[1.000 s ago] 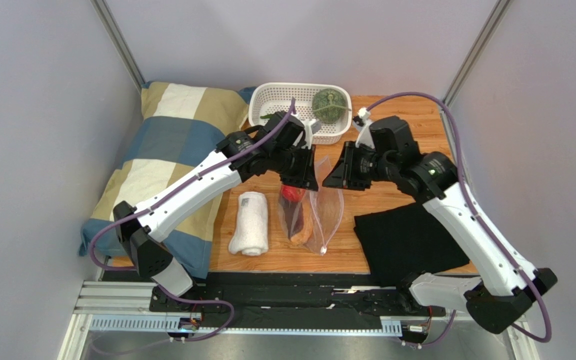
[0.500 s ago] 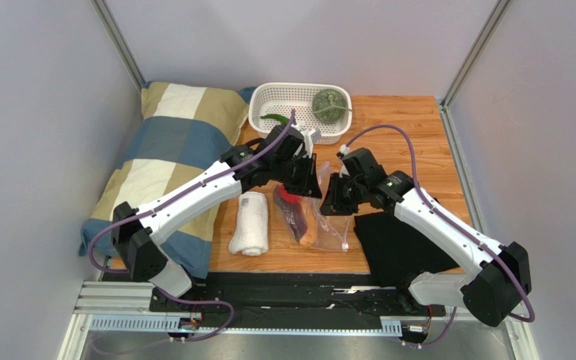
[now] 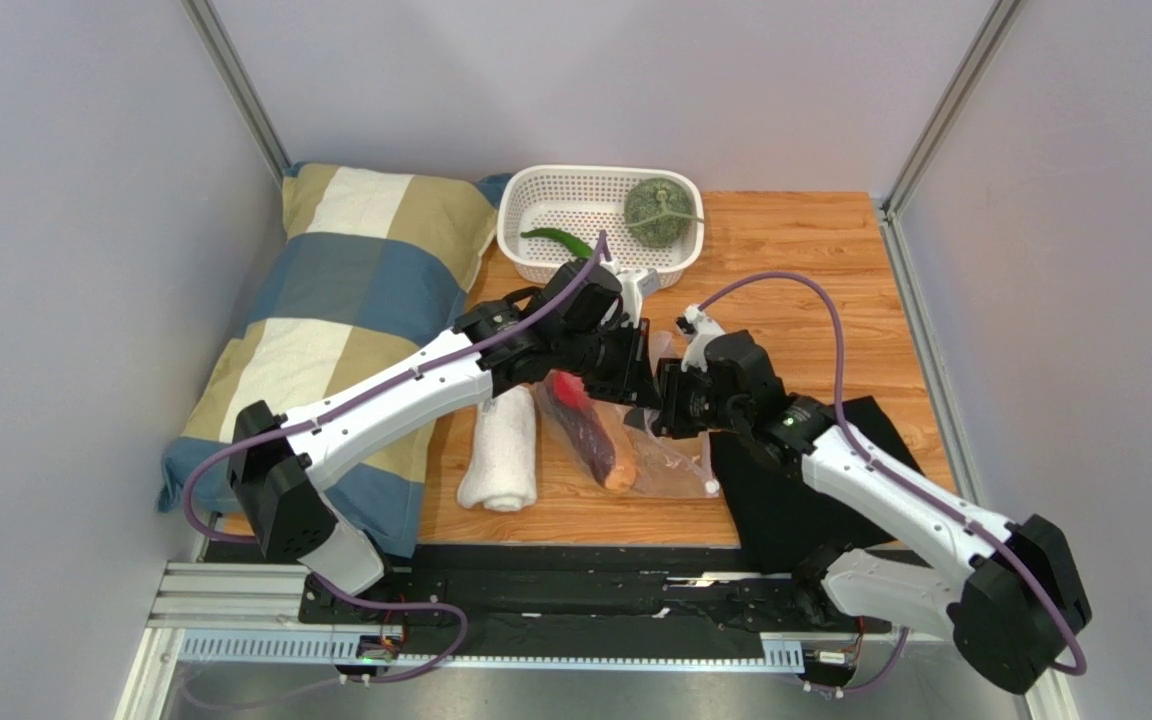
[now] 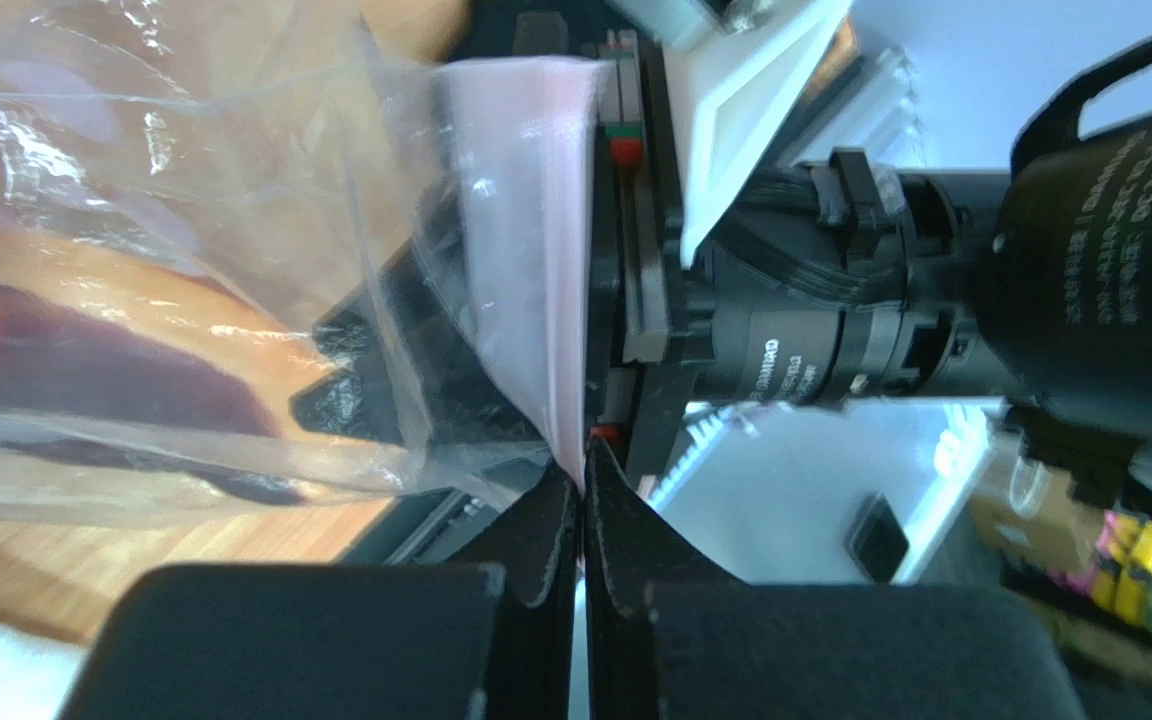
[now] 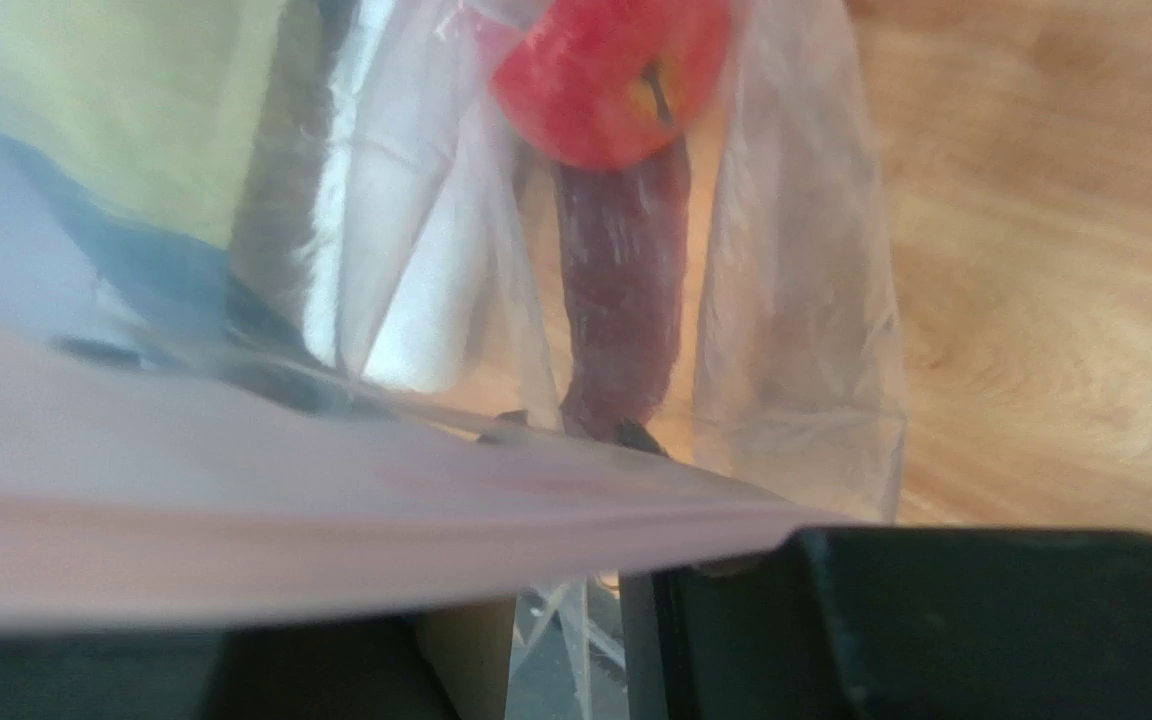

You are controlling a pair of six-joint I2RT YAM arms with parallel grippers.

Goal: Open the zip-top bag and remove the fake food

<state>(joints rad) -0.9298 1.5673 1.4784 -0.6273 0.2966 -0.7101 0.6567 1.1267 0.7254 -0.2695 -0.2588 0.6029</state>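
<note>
My left gripper is at the bag's pinkish strip, holding it while my right gripper's fingers reach inside toward the deep apple. Next, my left gripper lets go and moves back toward the bag's closed end.
The clear zip-top bag lies on the wooden table, its pinkish strip lifted. My left gripper is shut on that strip. Inside the bag are a red apple and a purple-and-orange piece. My right gripper sits at the bag's mouth. Its fingers stand apart, open, and the strip crosses just above them. A bumpy green vegetable and a slim green pepper lie in the white basket.
A rolled white towel lies left of the bag. A black cloth covers the table's right front under the right arm. A checked pillow fills the left side. The basket stands at the back edge.
My right arm has dropped almost straight down to the bag's mouth, its jaws widening. The left gripper keeps its hold on the strip and has shifted slightly right.
</note>
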